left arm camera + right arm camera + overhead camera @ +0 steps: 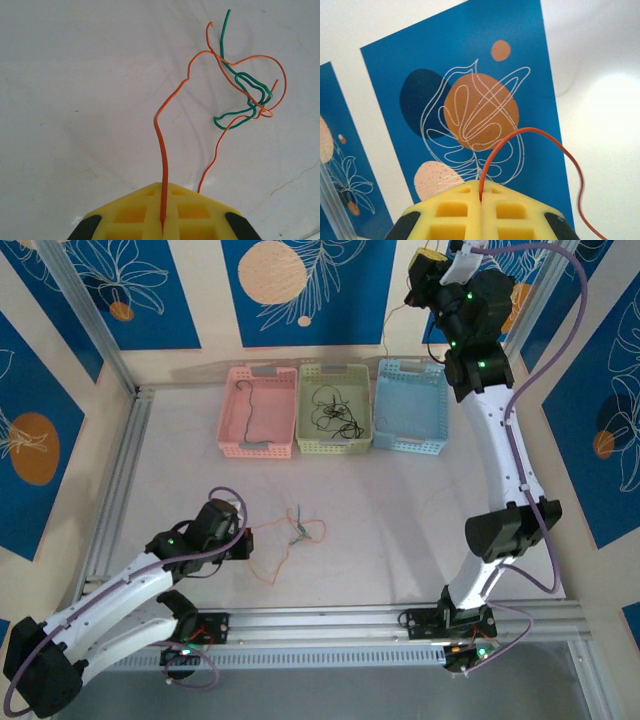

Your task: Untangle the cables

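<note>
The orange-red cable (386, 328) hangs free of the tangle, so I will keep lowering it with my right gripper down to the blue basket (411, 408) and release it inside.
On the table lies a tangle of two cables, a thin orange cable (162, 130) looped through a green cable (243, 95). In the top view the tangle (296, 531) sits just right of my left gripper (243, 542). The left gripper (163, 189) is low over the table, its yellow fingers (132, 215) shut on that orange cable partway along. My right gripper (424, 276) is raised high at the back right, above the blue basket. Its jaws (480, 189) are shut on another thin orange-red cable (535, 131), which arcs away and hangs down to the right.
Three baskets stand in a row at the back: a pink basket (232, 410) holding one black cable, a green basket (305, 408) holding several black cables, and a blue basket (436, 405). Aluminium rails (330, 620) frame the table's front and left edges.
</note>
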